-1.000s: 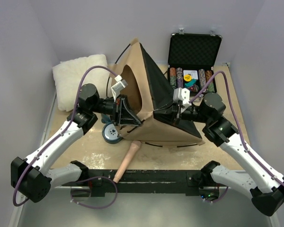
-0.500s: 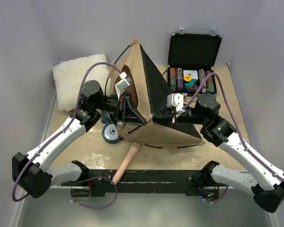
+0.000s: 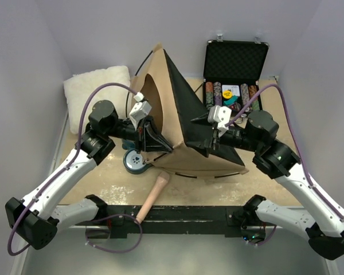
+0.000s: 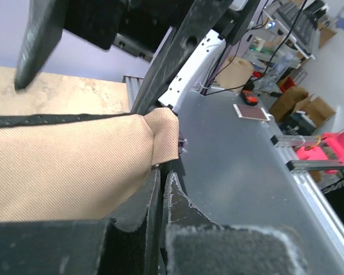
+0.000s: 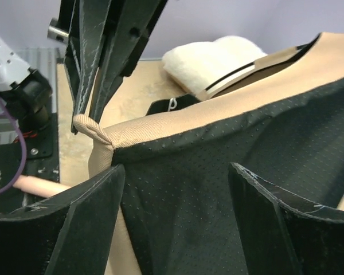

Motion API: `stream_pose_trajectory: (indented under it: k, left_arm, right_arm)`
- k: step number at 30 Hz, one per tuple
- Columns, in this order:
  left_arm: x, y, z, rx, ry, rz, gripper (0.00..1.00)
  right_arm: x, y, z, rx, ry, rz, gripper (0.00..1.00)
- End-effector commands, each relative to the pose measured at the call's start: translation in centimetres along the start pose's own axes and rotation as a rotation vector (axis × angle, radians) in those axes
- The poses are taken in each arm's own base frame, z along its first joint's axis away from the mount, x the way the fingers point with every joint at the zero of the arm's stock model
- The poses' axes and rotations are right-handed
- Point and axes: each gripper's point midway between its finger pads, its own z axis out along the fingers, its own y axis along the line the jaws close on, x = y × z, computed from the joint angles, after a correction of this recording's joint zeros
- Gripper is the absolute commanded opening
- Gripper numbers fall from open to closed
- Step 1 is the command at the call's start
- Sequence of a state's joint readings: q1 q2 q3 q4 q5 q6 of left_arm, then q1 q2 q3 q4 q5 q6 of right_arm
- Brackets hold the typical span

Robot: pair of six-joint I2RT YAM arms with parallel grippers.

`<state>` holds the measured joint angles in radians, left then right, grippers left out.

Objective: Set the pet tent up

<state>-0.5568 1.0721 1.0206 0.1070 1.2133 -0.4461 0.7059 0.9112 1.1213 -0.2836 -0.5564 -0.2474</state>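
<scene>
The black pole below the tan corner (image 4: 164,133) is held tight in my left gripper, so I should keep hold of it while my right gripper moves farther back along the tent, and then let go.
The pet tent (image 3: 160,109) stands as a pyramid in the middle of the table, tan panel to the left and black mesh side (image 3: 186,114) to the right. My left gripper (image 3: 167,148) is shut on the black pole below the tent's tan corner at the tent's lower front edge. In the left wrist view the shut fingertips (image 4: 162,177) meet the black pole just below the tan fabric (image 4: 74,166). My right gripper (image 3: 202,133) is open against the black side. In the right wrist view the mesh (image 5: 178,189) shows between its spread fingers (image 5: 92,195), and no contact is visible.
A fluffy white pillow (image 3: 97,94) lies at the back left. An open black case with poker chips (image 3: 235,74) stands at the back right. A round blue object (image 3: 135,162) and a wooden handle (image 3: 153,195) lie in front of the tent, near the arms' base rail (image 3: 178,215).
My right gripper has gone from shut on the tent's black side to open. The tent's top has shifted slightly left. My left arm has drawn slightly left, still gripping the black pole.
</scene>
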Motion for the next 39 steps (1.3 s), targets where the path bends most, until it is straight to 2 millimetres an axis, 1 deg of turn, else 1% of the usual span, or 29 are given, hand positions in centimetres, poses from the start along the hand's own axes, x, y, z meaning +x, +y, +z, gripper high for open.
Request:
stream_pose_trajectory:
  k: [1,2,6,9,10,11,14,17,20,23,24,25,27,28,30,31,33,34,36,37,39]
  left_arm:
    - [-0.7,0.6,-0.6,-0.057,-0.007,0.193,0.00]
    - [0.1,0.7,-0.7,-0.060,0.018,0.191,0.00]
    - [1.4,1.0,-1.1,-0.092,0.037,0.214,0.00]
    - [1.9,1.2,-1.1,-0.135,0.008,0.269,0.00]
    - [2.1,1.0,-1.1,-0.145,0.001,0.281,0.00]
    - [1.7,1.1,-1.0,-0.154,-0.022,0.323,0.00]
    - [2.4,1.1,-0.2,-0.165,-0.024,0.394,0.00]
    - [3.6,0.9,1.0,-0.151,-0.005,0.453,0.00]
    - [4.5,1.0,1.7,-0.146,-0.006,0.469,0.00]
    - [5.5,1.1,2.2,-0.134,-0.002,0.470,0.00]
    - [5.8,1.1,2.4,-0.123,0.005,0.467,0.00]
    - [6.0,1.2,2.5,-0.120,0.009,0.466,0.00]
    - [6.2,1.1,2.6,-0.111,0.013,0.475,0.00]
    - [6.3,1.0,2.6,-0.105,0.017,0.483,0.00]
    - [6.5,0.9,2.5,-0.099,0.023,0.494,0.00]
    - [6.5,0.8,2.4,-0.092,0.026,0.501,0.00]
    - [7.0,0.6,2.4,-0.081,0.034,0.500,0.00]
    - [7.0,0.6,2.3,-0.081,0.034,0.504,0.00]
    - [7.3,0.5,2.2,-0.077,0.043,0.505,0.00]
    - [7.5,0.4,2.2,-0.071,0.049,0.508,0.00]
    - [7.6,0.5,2.1,-0.073,0.053,0.513,0.00]
  right_arm:
    - [-3.0,-1.8,-2.7,0.149,-0.016,-0.038,0.80]
    - [-2.9,-2.2,-3.2,0.179,-0.006,-0.052,0.82]
    - [-2.2,-3.5,-4.6,0.276,0.031,-0.073,0.86]
    - [-2.1,-3.8,-4.7,0.310,0.025,-0.028,0.86]
    - [-2.3,-3.9,-4.6,0.315,0.015,-0.013,0.87]
    - [-2.6,-4.1,-4.5,0.322,0.002,0.002,0.88]
    - [-3.8,-5.3,-4.0,0.353,-0.034,0.040,0.88]
    - [-6.4,-6.4,-3.4,0.367,-0.102,0.043,0.89]
    - [-8.8,-7.7,-1.6,0.352,-0.144,0.058,0.90]
    - [-10.5,-9.8,0.3,0.372,-0.181,0.042,0.90]
    - [-10.4,-11.0,1.3,0.396,-0.174,0.053,0.90]
    - [-11.0,-12.1,1.6,0.429,-0.192,0.050,0.90]
    - [-11.3,-14.6,2.4,0.501,-0.204,0.055,0.91]
    - [-11.7,-15.9,2.4,0.538,-0.214,0.053,0.91]
    - [-11.2,-18.8,2.8,0.577,-0.220,0.080,0.91]
    - [-10.4,-20.4,3.2,0.588,-0.213,0.107,0.91]
    - [-9.2,-23.0,4.4,0.603,-0.198,0.151,0.91]
    - [-8.7,-23.9,5.2,0.598,-0.190,0.146,0.95]
    - [-8.5,-24.9,6.7,0.585,-0.196,0.132,0.97]
    - [-7.9,-25.2,7.6,0.566,-0.190,0.138,0.97]
    - [-7.6,-25.3,9.1,0.517,-0.193,0.154,0.97]
